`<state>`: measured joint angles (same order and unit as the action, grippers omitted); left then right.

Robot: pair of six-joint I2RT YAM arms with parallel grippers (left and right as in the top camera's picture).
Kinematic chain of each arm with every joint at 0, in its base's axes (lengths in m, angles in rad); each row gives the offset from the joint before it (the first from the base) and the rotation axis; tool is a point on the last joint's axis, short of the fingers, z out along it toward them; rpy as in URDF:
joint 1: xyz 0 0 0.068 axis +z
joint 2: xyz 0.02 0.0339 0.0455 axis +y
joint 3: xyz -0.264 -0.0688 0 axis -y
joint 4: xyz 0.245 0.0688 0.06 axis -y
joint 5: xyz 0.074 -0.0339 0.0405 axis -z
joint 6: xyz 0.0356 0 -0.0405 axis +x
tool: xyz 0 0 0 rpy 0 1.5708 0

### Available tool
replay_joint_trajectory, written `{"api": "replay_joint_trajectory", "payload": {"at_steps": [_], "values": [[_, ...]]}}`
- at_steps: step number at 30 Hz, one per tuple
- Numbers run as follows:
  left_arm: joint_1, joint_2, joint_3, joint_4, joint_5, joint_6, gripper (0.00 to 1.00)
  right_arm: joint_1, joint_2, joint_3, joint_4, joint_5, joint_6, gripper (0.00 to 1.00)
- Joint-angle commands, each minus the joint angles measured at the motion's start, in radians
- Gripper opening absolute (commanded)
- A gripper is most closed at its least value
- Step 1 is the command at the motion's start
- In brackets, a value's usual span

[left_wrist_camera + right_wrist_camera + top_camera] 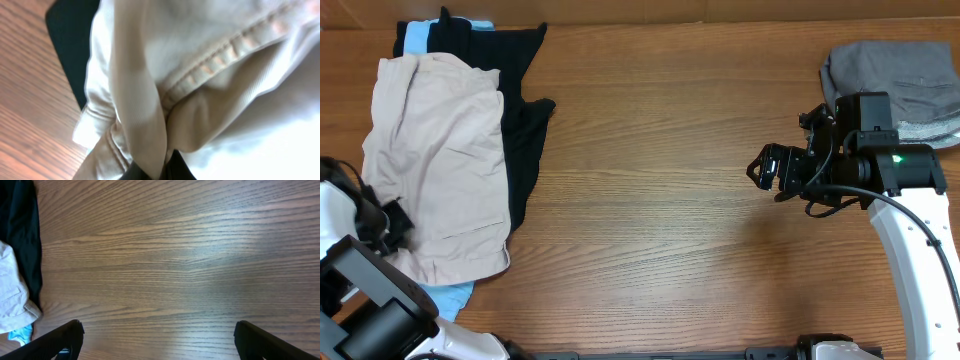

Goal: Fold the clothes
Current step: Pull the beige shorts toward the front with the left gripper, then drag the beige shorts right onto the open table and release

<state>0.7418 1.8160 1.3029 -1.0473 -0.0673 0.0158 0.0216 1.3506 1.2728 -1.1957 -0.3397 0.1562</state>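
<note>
My left gripper should keep pulling with its fingers closed on the beige garment alone (147,135) until that garment is off the black garment, then let go over the clear middle table (695,175).
A beige garment (445,160) lies on top of a pile at the table's left, over a black garment (525,120) and a light blue one (415,35). My left gripper (390,222) is at the beige garment's left edge and is shut on a fold of it; the left wrist view shows the beige cloth (200,75) pinched between the dark fingertips (167,167). My right gripper (765,168) is open and empty above bare table at the right; its fingers (157,335) show wide apart. A folded grey garment (900,75) lies at the back right.
Bare wooden table (660,200) spans the middle between the pile and the right arm. The pile's edge shows at the left of the right wrist view (15,290). A bit of light blue cloth (455,293) sticks out under the beige garment's front edge.
</note>
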Motion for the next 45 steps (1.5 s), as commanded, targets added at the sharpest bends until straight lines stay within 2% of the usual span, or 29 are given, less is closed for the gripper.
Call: {"api": "replay_joint_trajectory", "payload": {"at_steps": [1,4,7,10,15,20,23,24,28,32,35,36,37,38,39,45], "values": [[-0.008,0.007,0.192,-0.085,0.296,-0.042,0.04,0.005,-0.002,0.009,0.011,0.006,-0.007,1.0],[-0.036,0.007,0.331,-0.176,0.492,-0.027,0.04,0.005,-0.002,0.009,0.014,0.006,-0.007,1.0],[-0.097,0.007,0.453,-0.266,0.645,0.047,0.04,0.005,-0.002,0.01,0.015,0.006,-0.007,1.0],[-0.191,0.006,0.535,-0.334,0.734,0.105,0.04,0.002,-0.002,0.013,0.021,0.006,0.005,1.0],[-0.443,0.005,0.599,-0.371,0.795,0.145,0.04,-0.037,-0.004,0.05,0.019,-0.035,0.035,1.0],[-0.761,0.005,0.6,-0.258,0.819,0.144,0.04,-0.101,-0.013,0.133,-0.037,-0.071,0.034,1.0],[-0.963,0.005,0.6,-0.132,0.815,0.134,0.04,-0.145,-0.023,0.188,-0.079,-0.07,0.033,1.0],[-1.057,0.008,0.6,-0.063,0.792,0.132,0.04,-0.169,-0.031,0.21,-0.093,-0.07,0.033,1.0],[-1.281,0.024,0.6,0.087,0.603,0.103,0.05,-0.236,-0.058,0.237,-0.104,-0.073,0.034,1.0],[-1.442,0.083,0.6,0.179,0.445,0.103,0.15,-0.296,-0.075,0.238,-0.104,-0.073,0.034,1.0],[-1.506,0.148,0.6,0.234,0.386,0.103,0.23,-0.328,-0.076,0.238,-0.104,-0.073,0.029,1.0],[-1.518,0.169,0.6,0.251,0.375,0.103,0.32,-0.336,-0.076,0.238,-0.104,-0.072,0.025,1.0],[-1.527,0.192,0.6,0.269,0.369,0.103,0.46,-0.344,-0.075,0.238,-0.102,-0.072,0.02,1.0],[-1.531,0.21,0.6,0.285,0.37,0.103,0.68,-0.35,-0.076,0.238,-0.1,-0.072,0.018,1.0],[-1.533,0.228,0.6,0.3,0.371,0.103,1.0,-0.356,-0.076,0.238,-0.097,-0.072,0.018,1.0],[-1.496,0.253,0.612,0.31,0.371,0.04,1.0,-0.382,-0.076,0.238,-0.062,-0.072,0.018,1.0]]}}
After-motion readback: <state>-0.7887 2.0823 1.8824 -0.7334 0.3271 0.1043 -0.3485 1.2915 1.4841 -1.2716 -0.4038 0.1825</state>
